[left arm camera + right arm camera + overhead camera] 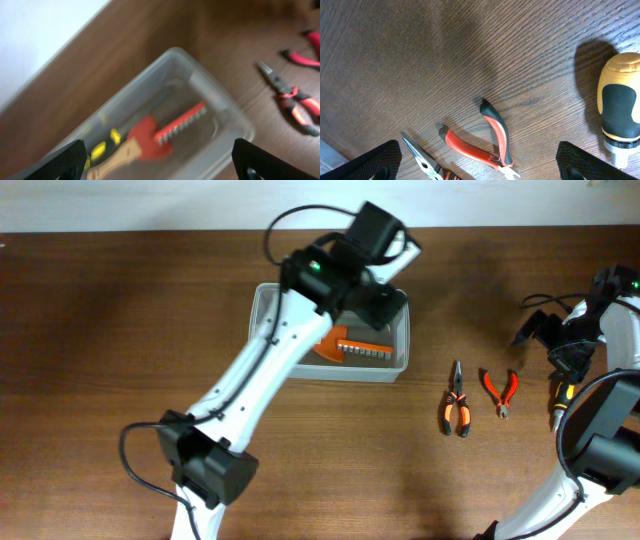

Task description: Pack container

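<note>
The container [385, 342] has my left gripper hovering over it, in the way. Next, my left gripper moves left while my right gripper picks up the nearby needle-nose pliers [457, 391] to pack.
The container [262, 305] is a clear plastic bin at the table's middle back; it also shows in the left wrist view [220, 107]. Inside it lie a red toothed tool [165, 132] with a wooden handle and a black-and-yellow item [100, 149]. My left gripper [385, 302] hovers over the bin's right half, open and empty [160, 167]. My right gripper [536, 330] is open and empty [482, 165] above the table at the right, over the red cutters [480, 145].
On the wood table right of the bin lie needle-nose pliers [456, 410] with orange-black grips, small red cutters [501, 392] and a yellow-black screwdriver [558, 402]. The screwdriver handle [620, 100] and the pliers' tips [420, 160] show in the right wrist view.
</note>
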Robot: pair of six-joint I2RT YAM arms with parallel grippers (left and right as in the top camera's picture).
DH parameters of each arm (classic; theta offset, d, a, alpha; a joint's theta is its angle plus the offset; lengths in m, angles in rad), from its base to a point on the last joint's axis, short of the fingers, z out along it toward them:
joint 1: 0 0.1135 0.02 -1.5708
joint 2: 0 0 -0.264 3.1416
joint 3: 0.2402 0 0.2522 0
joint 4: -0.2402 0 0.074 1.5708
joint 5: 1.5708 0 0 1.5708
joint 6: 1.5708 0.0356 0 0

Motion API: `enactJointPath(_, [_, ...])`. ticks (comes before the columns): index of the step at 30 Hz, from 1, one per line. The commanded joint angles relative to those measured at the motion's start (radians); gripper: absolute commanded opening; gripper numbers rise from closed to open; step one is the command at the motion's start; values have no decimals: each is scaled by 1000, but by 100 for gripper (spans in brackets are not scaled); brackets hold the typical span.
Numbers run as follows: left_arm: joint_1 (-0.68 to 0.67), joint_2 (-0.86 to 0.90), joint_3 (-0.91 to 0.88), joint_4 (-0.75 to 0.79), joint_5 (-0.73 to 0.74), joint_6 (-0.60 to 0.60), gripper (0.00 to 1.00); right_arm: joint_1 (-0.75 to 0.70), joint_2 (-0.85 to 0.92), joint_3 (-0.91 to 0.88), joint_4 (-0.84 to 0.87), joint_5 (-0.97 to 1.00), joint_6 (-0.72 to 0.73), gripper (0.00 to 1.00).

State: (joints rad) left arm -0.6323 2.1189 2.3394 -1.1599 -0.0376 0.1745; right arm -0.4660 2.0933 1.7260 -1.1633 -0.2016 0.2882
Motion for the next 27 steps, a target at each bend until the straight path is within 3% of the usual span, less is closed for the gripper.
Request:
enactJointPath(1, [100,-39,25,-57,-16,-100,95,1,-34,12,21,-6,11,99])
enactJointPath(6, [304,-109,29,-166,-66,-100,96,2,-34,13,142,-36,5,99])
enactJointPath(8, [406,-128,29,-212,-73,-100,96,-1,-34,23,123,-125,-108,98])
enactJointPath(10, [515,-134,29,-253,-72,-100,98,5,-37,29,108,-238,-180,77])
enactJointPath(12, [629,-132,29,-286,-72,-100,99,33,-54,30,100,-246,-185,76])
enactJointPath(15, [765,-125,27,-293,-61,-100,99,109,-109,30,87,-130,-184,76])
enactJointPath(20, [941,-124,27,-292,-33,-100,99,291,-209,29,17,243,-106,80])
enactJointPath(27, [1065,-124,27,-292,-34,-100,99,462,-229,29,-176,285,-63,81])
